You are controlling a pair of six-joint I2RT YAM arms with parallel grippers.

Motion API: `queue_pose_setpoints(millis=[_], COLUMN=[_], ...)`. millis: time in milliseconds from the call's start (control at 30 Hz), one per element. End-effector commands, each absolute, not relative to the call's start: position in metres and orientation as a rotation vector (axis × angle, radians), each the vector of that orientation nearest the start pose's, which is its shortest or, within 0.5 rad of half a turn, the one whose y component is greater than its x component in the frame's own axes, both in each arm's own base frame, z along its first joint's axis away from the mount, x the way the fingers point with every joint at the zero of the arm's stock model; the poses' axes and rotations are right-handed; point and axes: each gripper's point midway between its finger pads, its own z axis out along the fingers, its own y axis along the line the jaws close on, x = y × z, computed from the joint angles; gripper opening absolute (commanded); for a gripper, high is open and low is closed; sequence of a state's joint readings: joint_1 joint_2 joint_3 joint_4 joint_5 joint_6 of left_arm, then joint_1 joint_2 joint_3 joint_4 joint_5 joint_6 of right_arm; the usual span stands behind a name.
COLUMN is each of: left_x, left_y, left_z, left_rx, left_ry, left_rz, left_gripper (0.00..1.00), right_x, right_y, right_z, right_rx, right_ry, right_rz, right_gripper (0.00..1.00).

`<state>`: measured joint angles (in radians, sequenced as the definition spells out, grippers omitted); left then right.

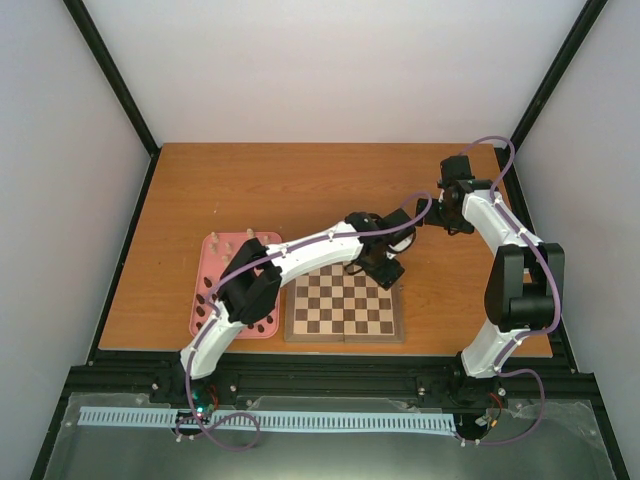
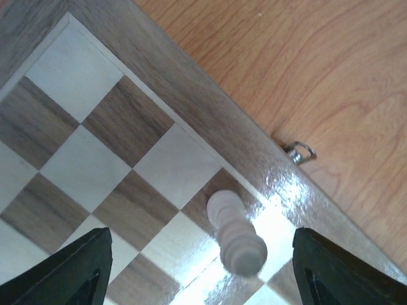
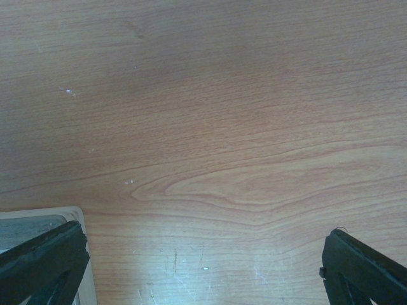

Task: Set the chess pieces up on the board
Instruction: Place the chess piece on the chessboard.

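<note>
The cream-white chess piece (image 2: 236,232) is standing on its square away from both fingers, so the robot's left gripper should go on until it gets to the pink tray's cream pieces (image 1: 214,238).
The chessboard (image 1: 345,318) lies near the table's front, with the pink tray (image 1: 222,268) to its left. My left gripper (image 1: 386,268) hangs over the board's far right corner. In the left wrist view the board (image 2: 95,162) fills the lower left of the frame. A cream-white chess piece (image 2: 234,234) stands there on a square by the brown border. It is between my left gripper's (image 2: 202,254) open jaws and touches neither finger. My right gripper (image 1: 432,218) is open and empty over bare table to the right of the board; it also shows in the right wrist view (image 3: 203,254).
The pink tray holds cream pieces (image 1: 248,236) and dark pieces (image 1: 206,300). A small metal clasp (image 2: 300,152) sticks out from the board's edge. A pale-edged flat corner (image 3: 71,215) shows beside my right gripper's left finger (image 3: 44,260). Black frame rails border the table.
</note>
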<state>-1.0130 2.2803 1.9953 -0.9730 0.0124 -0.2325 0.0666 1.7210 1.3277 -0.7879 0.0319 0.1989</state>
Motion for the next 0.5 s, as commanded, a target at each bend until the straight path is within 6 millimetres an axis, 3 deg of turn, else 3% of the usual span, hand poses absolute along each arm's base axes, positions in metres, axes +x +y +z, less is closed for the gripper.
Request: queue_pose_setpoints(millis=[0, 133, 233, 300, 467], left_x=[0.277, 0.284, 0.300, 0.318, 0.371], left_y=[-0.435, -0.425, -0.404, -0.379, -0.287], left_z=[0.133, 0.185, 0.214, 0.221, 0.209], left_rx=[1.091, 1.049, 0.946, 0.836, 0.508], left_ry=[2.542, 2.440, 2.419, 2.446, 2.556], left_rz=[-0.253, -0.259, -0.263, -0.250, -0.149], left_gripper=[0.84, 0.86, 0.88, 0.88, 0.85], right_x=[0.406, 0.406, 0.407, 0.407, 0.406], right_y=[0.018, 0.018, 0.019, 0.020, 0.021], right_z=[0.127, 0.128, 0.127, 0.128, 0.128], right_rx=[0.189, 0.189, 0.190, 0.190, 0.183], right_ry=[2.691, 2.688, 2.688, 2.688, 2.691], right_rz=[0.036, 0.040, 0.047, 0.055, 0.061], right_gripper=[1.00, 1.00, 1.00, 1.00, 1.00])
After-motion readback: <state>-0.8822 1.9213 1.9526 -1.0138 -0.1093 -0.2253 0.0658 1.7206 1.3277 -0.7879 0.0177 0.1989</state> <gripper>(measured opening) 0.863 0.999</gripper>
